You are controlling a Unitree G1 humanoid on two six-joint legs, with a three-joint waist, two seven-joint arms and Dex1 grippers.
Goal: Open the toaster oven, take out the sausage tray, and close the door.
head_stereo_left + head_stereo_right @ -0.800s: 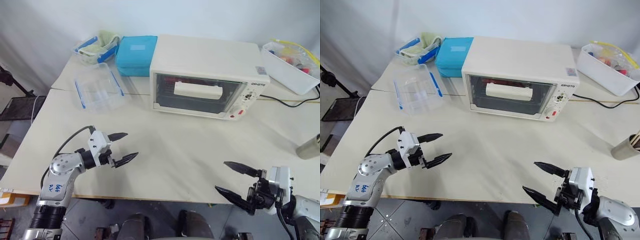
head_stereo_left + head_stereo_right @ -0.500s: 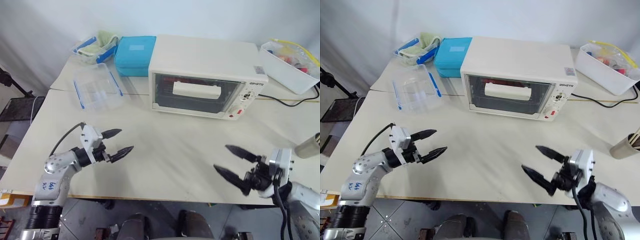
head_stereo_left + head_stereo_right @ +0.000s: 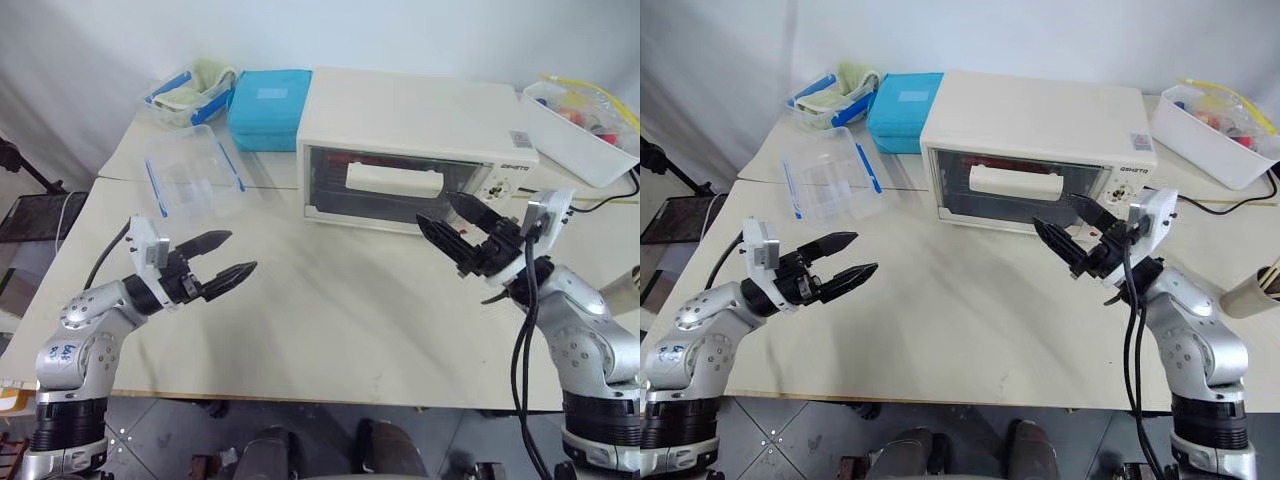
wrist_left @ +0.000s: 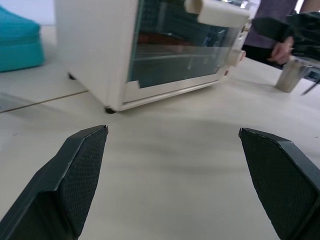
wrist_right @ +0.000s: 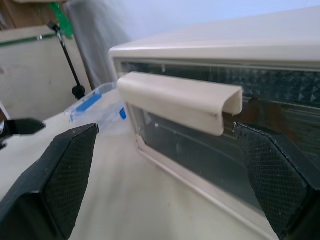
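I expect the door to swing down and lie flat when I open it, because the bar handle (image 3: 394,181) runs along the top of the glass door (image 3: 372,206).
The cream-white toaster oven (image 3: 410,115) stands at the back of the table, its dark glass door (image 3: 340,195) shut, with the bar handle (image 3: 393,180) across it. The sausage tray is hidden behind the glass; only a reddish blur shows through (image 4: 167,42). My right gripper (image 3: 433,208) hangs open just in front of the door's right part, below the handle's right end, touching nothing. In the right wrist view the handle (image 5: 180,100) lies between its spread fingers (image 5: 65,185). My left gripper (image 3: 243,251) is open above the table's left front, pointing toward the oven (image 4: 125,45) and well short of it.
A teal lidded box (image 3: 268,108) sits against the oven's left side. A clear container with blue clips (image 3: 195,172) lies in front of it, another (image 3: 190,92) behind. A white bin (image 3: 580,135) and a black cable (image 3: 590,205) are at the right, with a metal cup (image 3: 1252,292) nearer. A person's hand (image 4: 282,47) is beyond the table.
My right gripper has risen from the table's front edge and swung forward and left to the oven's door. My left gripper has drifted a little left. Both stayed open.
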